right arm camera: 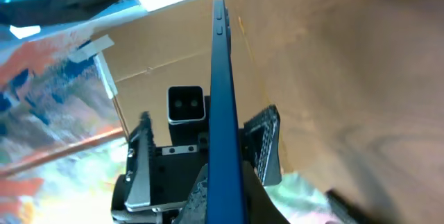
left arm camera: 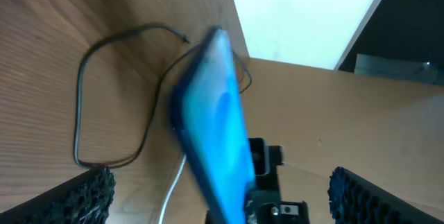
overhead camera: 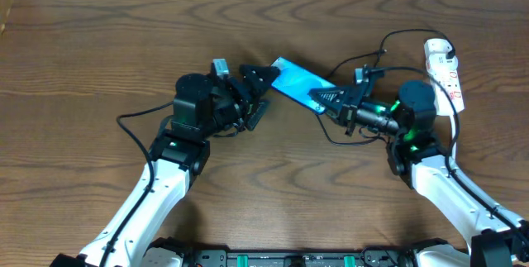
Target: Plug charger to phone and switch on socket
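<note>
My right gripper covers the phone's end facing the charger cable, so next my left gripper takes the phone's opposite end to free my right gripper.
The phone, its cyan screen lit, is held off the table between the two arms. My right gripper is shut on its right end. In the right wrist view the phone shows edge-on, clamped between the pads of the right gripper. My left gripper is open at the phone's left end. In the left wrist view the phone stands between the wide-apart fingers without touching them. The white socket lies at the far right. The charger's black cable arcs from it toward the phone; its tip is hidden.
A loop of black cable lies on the wooden table beyond the phone, with a thin white cord beside it. A pale wall edge borders the table's far side.
</note>
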{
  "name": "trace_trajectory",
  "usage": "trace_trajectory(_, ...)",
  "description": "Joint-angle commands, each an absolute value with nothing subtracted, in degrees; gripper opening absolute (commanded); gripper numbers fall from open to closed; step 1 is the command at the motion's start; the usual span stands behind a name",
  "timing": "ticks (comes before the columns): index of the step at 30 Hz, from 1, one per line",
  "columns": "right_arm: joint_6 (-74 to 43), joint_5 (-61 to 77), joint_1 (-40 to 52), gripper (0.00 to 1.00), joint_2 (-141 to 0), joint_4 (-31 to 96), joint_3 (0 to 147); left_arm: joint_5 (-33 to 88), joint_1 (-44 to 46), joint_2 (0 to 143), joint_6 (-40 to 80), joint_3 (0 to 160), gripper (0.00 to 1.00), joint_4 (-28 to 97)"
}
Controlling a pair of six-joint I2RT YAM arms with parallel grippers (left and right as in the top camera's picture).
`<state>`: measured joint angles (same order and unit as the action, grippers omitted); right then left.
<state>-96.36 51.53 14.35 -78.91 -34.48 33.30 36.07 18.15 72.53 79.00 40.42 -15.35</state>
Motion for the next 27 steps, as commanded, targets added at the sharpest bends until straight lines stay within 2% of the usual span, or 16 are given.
trace_trajectory(1,-103.28,50.35,15.88,0.01,-78.24,-34.09,33.52,36.62,18.41,72.88,80.49,40.97,1.0,-15.77)
trace_trajectory(3,-103.26,49.8,16.51,0.01,-78.24,-33.52,33.52,36.62,18.41,72.88,80.66,40.97,0.96,-15.77)
trace_trajectory(10,-103.26,48.21,18.94,0.01,-78.26,-33.41,33.52,36.64,18.44,72.88,87.09,40.97,0.95,-15.77)
trace_trajectory(18,-104.79,44.88,22.24,0.01,-78.28,-33.41,33.52,36.84,19.4,72.88,87.81,40.97,0.74,-15.77)
trace_trajectory(20,-104.79,44.93,22.28,0.01,-78.28,-33.41,33.52,36.84,19.68,72.88,88.53,40.97,0.72,-15.77)
trace_trajectory(27,-104.44,44.45,22.28,0.01,-78.28,-33.41,33.52,36.88,19.75,72.88,88.92,40.97,0.51,-15.77)
